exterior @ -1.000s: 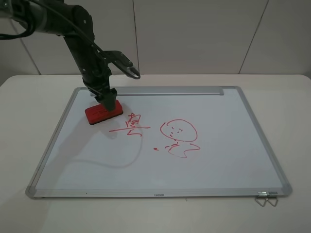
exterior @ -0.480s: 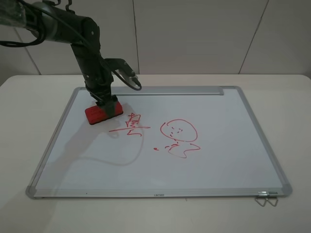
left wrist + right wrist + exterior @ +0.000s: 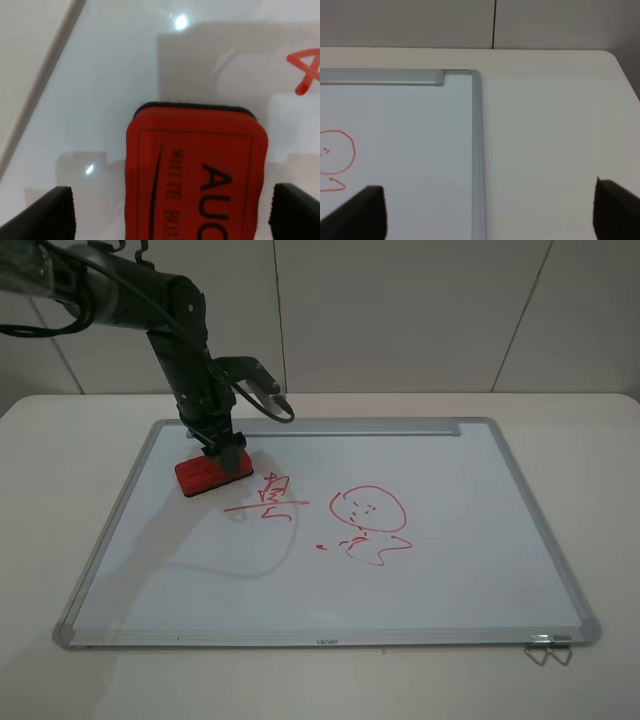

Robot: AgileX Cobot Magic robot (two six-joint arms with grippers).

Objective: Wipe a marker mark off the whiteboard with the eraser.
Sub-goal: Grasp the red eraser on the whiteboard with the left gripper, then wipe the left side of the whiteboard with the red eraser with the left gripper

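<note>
The marker mark [image 3: 268, 505] will come off cleanly when the robot rubs the eraser across it, because the eraser's black pad [image 3: 195, 105] is already facing the glossy whiteboard.
The whiteboard [image 3: 450, 570] lies flat on the table. The red eraser [image 3: 205, 473] rests on its far left part, lettering up [image 3: 195, 170]. My left gripper [image 3: 225, 455] hangs right over the eraser's right end, open, with one finger on each side of the block [image 3: 170, 210]; one finger is near the block's edge and the other stands well off it. The marker mark [image 3: 268, 500] is just right of and nearer than the eraser; a bit of it shows in the left wrist view [image 3: 305, 75]. My right gripper [image 3: 487, 210] is open well short of the board's far right corner and empty.
A larger round red doodle [image 3: 368, 525] sits mid-board, right of the mark. The tray strip [image 3: 350, 427] runs along the far edge. A metal clip [image 3: 548, 648] lies at the board's near right corner. A white wall rises behind the table.
The left arm has shifted and turned a little above the eraser. The eraser and the marks lie where they were.
</note>
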